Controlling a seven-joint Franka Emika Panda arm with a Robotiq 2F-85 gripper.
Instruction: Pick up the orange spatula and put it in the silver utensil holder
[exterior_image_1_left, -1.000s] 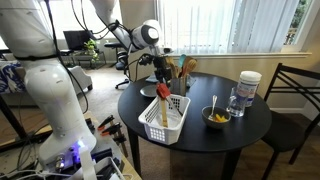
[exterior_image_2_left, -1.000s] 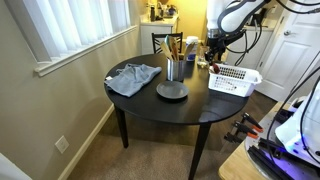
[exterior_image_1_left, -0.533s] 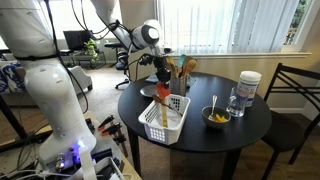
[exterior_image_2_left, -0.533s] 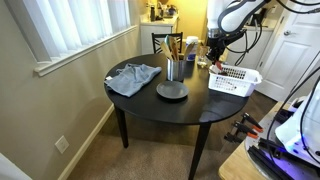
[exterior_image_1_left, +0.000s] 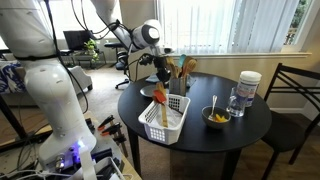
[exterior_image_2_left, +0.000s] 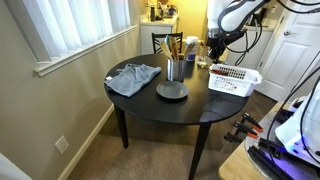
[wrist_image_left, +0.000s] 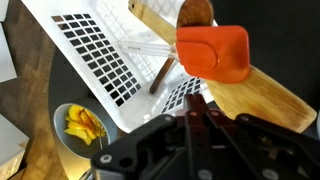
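Observation:
The orange spatula's head (wrist_image_left: 213, 54) is past the closed fingers of the robot's gripper, so next the gripper moves back, opens, and closes its fingers around the orange head (wrist_image_left: 234, 56) before it lifts.
In the wrist view the orange spatula (wrist_image_left: 213, 50) shows its flat orange-red head just beyond my gripper (wrist_image_left: 197, 100). The jaws are pressed together. In an exterior view the gripper (exterior_image_1_left: 160, 80) hangs over the white basket (exterior_image_1_left: 165, 120), with the spatula head (exterior_image_1_left: 160, 94) right beneath it. The silver utensil holder (exterior_image_1_left: 178, 86) stands just behind the basket with brown wooden spoons (exterior_image_1_left: 187, 68) sticking out. In the opposite exterior view the holder (exterior_image_2_left: 176, 70) stands left of the gripper (exterior_image_2_left: 213, 58).
A pale flat wooden utensil (wrist_image_left: 250, 95) lies in the slatted basket (wrist_image_left: 90, 50). On the round table stand a bowl of yellow food (exterior_image_1_left: 216, 118), a clear jar with a white lid (exterior_image_1_left: 248, 88), a dark disc (exterior_image_2_left: 172, 91) and a grey cloth (exterior_image_2_left: 133, 77). A chair (exterior_image_1_left: 295, 95) stands beside the table.
The jaws have closed. The arm has hardly moved over the basket.

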